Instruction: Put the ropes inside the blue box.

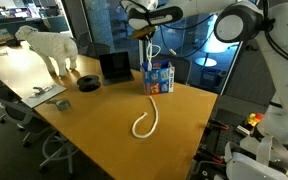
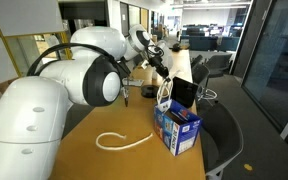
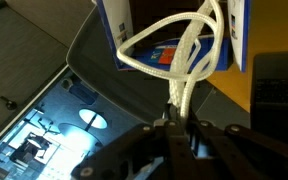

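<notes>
My gripper is holding the white rope high and beyond the blue box's edge (image 3: 144,66). Next, I move back over the box's opening (image 2: 177,111) and lower the rope inside before I let go.
The blue box (image 1: 160,77) stands upright near the far edge of the wooden table; it also shows in the other exterior view (image 2: 177,128) and in the wrist view (image 3: 184,35). My gripper (image 1: 145,32) hangs above the box and is shut on a white rope (image 1: 149,52) that dangles in loops down to the box opening. In the wrist view the rope (image 3: 189,55) runs from my jaws (image 3: 177,122) toward the box. A second white rope (image 1: 148,117) lies curved on the table in front of the box, also seen in the other exterior view (image 2: 121,141).
A black laptop (image 1: 114,66) stands next to the box. A black round object (image 1: 89,83), a white sheep figure (image 1: 49,47) and a grey tool (image 1: 60,101) are on the table's far side. Office chairs stand around the table.
</notes>
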Robot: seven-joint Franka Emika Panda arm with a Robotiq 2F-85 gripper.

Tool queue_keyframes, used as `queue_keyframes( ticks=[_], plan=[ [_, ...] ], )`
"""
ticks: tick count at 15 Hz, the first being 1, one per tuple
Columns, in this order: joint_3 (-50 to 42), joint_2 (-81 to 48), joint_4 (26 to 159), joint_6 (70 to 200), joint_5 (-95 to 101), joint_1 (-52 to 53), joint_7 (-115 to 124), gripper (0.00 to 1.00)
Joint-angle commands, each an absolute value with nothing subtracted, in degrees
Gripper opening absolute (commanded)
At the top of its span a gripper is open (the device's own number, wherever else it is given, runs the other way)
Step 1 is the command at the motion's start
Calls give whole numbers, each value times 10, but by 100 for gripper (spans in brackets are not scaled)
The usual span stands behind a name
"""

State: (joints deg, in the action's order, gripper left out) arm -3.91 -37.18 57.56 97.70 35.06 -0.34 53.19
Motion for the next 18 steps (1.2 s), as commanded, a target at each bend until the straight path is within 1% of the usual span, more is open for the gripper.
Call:
queue_keyframes(
  ticks=[1, 3, 4, 6, 10, 18],
  plan=[
    [-27, -306, 714, 1049, 335, -14, 555, 3],
    [-29, -292, 769, 1079, 330, -17, 561, 3],
    [-57, -286, 794, 1094, 313, 0, 558, 3],
    [-65, -274, 841, 1123, 303, -1, 559, 3],
    [-87, -268, 893, 1165, 306, 2, 559, 3],
    [-119, -266, 858, 1195, 331, 12, 555, 3]
  ],
)
